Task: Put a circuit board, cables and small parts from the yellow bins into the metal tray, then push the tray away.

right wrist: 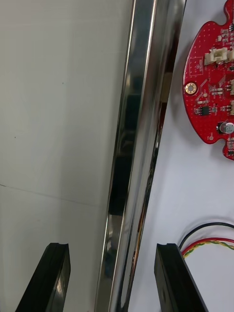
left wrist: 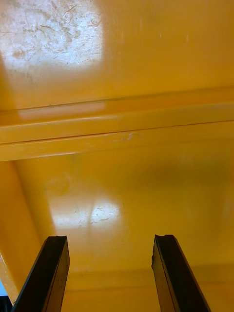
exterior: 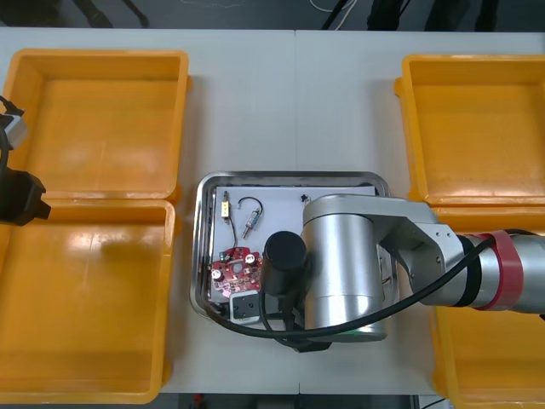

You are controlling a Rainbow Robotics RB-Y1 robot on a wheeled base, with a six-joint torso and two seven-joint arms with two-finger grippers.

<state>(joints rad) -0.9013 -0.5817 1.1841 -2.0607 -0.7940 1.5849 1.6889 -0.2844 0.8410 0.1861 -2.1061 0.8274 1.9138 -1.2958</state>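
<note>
My gripper will push the metal tray away, and the circuit board (exterior: 238, 271) should move along and stay in place because it lies flat on the tray's white bottom (exterior: 281, 213).
The metal tray (exterior: 207, 192), white inside, sits mid-table between the yellow bins. In it lie a round red circuit board (exterior: 237, 268), a black cable (exterior: 249, 204) and small metal parts (exterior: 226, 207). My right arm (exterior: 349, 264) reaches over the tray's near half. In the right wrist view, my right gripper (right wrist: 112, 251) is open and straddles the tray's shiny rim (right wrist: 134, 146): one finger over the bare table, the other inside, near a red and yellow cable (right wrist: 209, 243) and the circuit board (right wrist: 212, 83). My left gripper (left wrist: 109, 241) hangs open over a yellow bin (left wrist: 122, 185).
Two yellow bins stand on the left (exterior: 174, 128) (exterior: 166, 298) and two on the right (exterior: 409, 128) (exterior: 443, 358). My left arm (exterior: 19, 200) waits at the table's left edge, over the seam between the left bins. Bare table lies beyond the tray's far rim.
</note>
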